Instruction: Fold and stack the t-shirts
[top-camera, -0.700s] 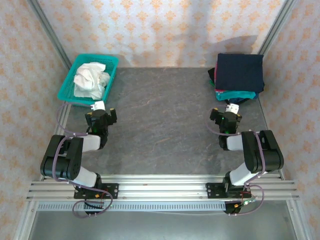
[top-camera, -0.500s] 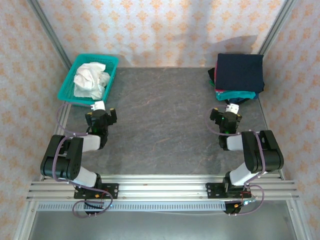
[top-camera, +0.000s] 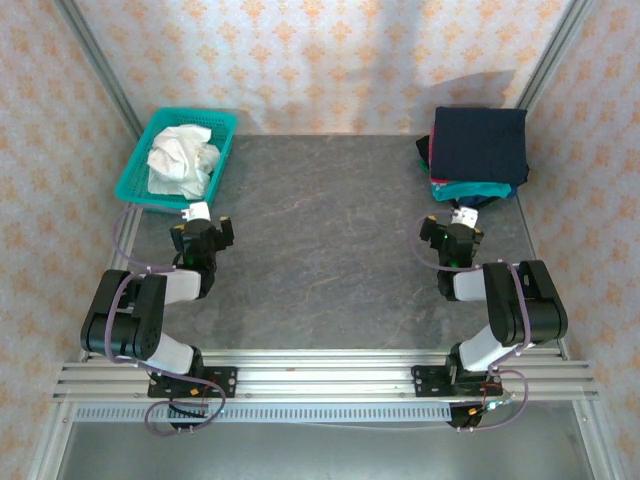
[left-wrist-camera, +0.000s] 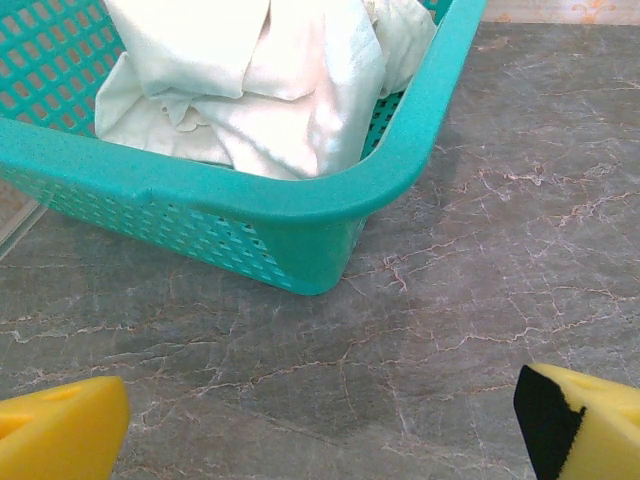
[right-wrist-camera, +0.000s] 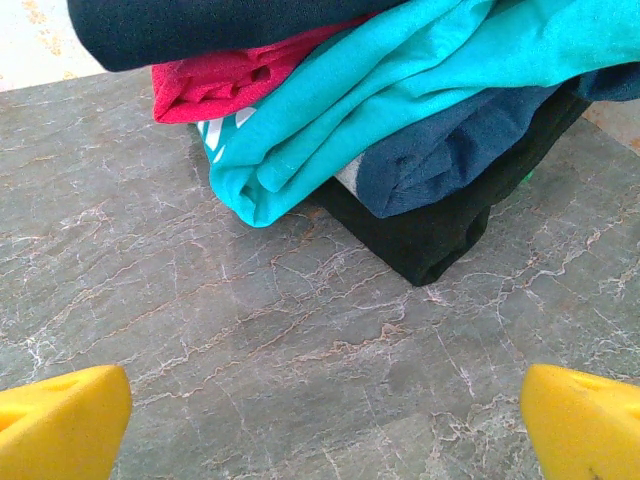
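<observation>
The basket should be empty when the robot lifts the white t-shirt (top-camera: 180, 160) out, because only white cloth can be seen beside the open teal mesh (left-wrist-camera: 55, 65).
A crumpled white t-shirt (top-camera: 182, 158) (left-wrist-camera: 260, 90) lies in the teal mesh basket (top-camera: 133, 188) (left-wrist-camera: 250, 215) at the back left. At the back right stands a stack of folded t-shirts (top-camera: 478, 150) with a navy one on top; the right wrist view shows its red (right-wrist-camera: 215, 80), teal (right-wrist-camera: 390, 90), dark blue (right-wrist-camera: 450, 150) and black (right-wrist-camera: 450, 235) layers. My left gripper (top-camera: 202, 232) (left-wrist-camera: 320, 425) is open just in front of the basket's near corner, nothing between its yellow fingertips (left-wrist-camera: 60, 430). Empty and open, my right gripper (top-camera: 452, 238) (right-wrist-camera: 325, 425) rests just short of the stack.
The grey marbled tabletop (top-camera: 320, 250) lies bare between the two arms. Patterned walls close in the back and both sides. The metal frame rail (top-camera: 320, 375) runs along the near edge.
</observation>
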